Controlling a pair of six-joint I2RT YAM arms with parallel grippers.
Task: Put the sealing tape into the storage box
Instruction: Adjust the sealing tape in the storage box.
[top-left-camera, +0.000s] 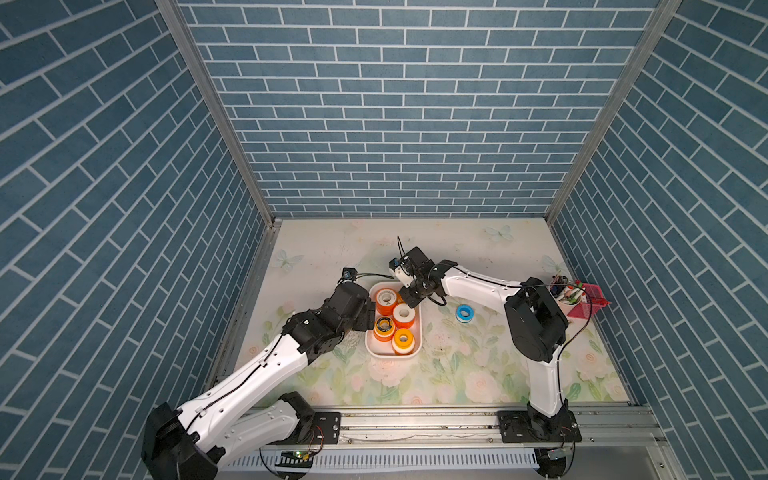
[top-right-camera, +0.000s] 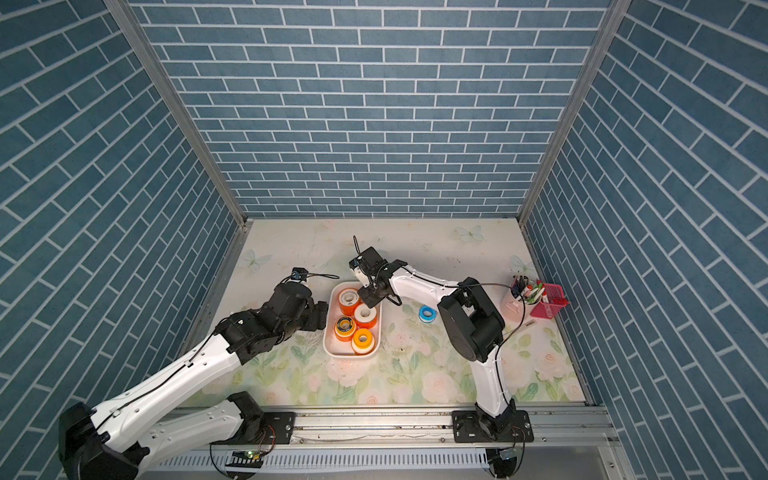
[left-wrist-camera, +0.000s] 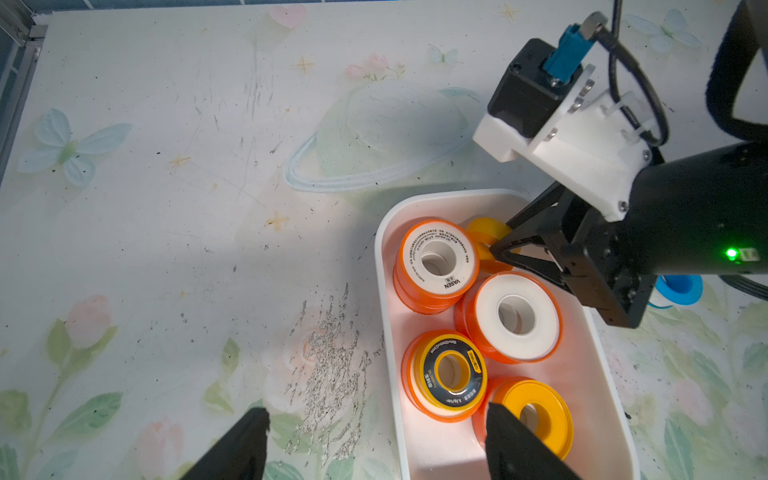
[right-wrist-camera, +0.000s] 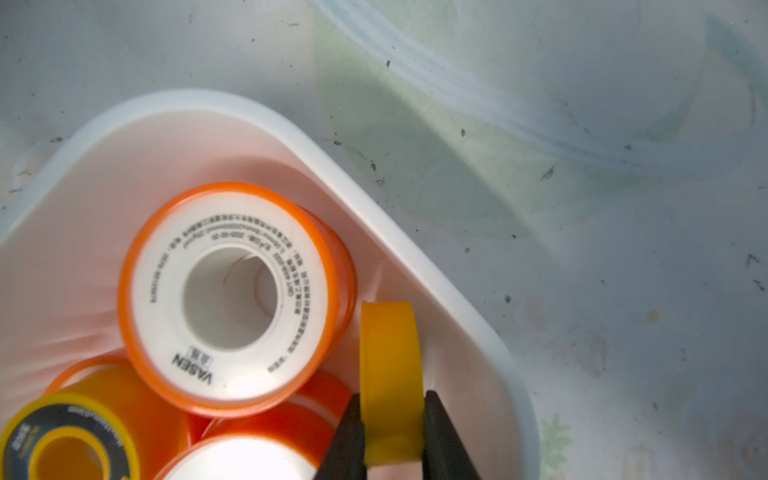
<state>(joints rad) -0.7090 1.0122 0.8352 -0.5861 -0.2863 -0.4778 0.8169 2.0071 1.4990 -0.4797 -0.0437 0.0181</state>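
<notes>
The yellow roll (right-wrist-camera: 391, 364) is standing on its edge next to the box's side, so the robot's right gripper should pick it up and place it flat on top of the far white-faced orange roll (top-left-camera: 386, 297).
The white storage box (top-left-camera: 390, 354) lies mid-table and holds several sealing tape rolls. These include a white-faced orange roll (left-wrist-camera: 436, 257), a second one (left-wrist-camera: 513, 316), a yellow-black roll (left-wrist-camera: 453, 372) and a yellow-faced roll (left-wrist-camera: 536, 411). My right gripper (right-wrist-camera: 392, 409) reaches into the box's far end, shut on a small yellow roll (right-wrist-camera: 388, 353) that stands on edge beside the wall. A blue roll (top-left-camera: 462, 312) lies on the table to the right of the box. My left gripper (left-wrist-camera: 376, 413) is open and straddles the box's left wall, one finger outside and one over the yellow-faced roll.
At the right edge of the table, a round white pen cup (top-left-camera: 563, 297) stands next to a pink mesh basket (top-left-camera: 586, 305). Blue brick walls close in three sides. The right arm's elbow (top-left-camera: 536, 328) hangs over the table just right of the blue roll.
</notes>
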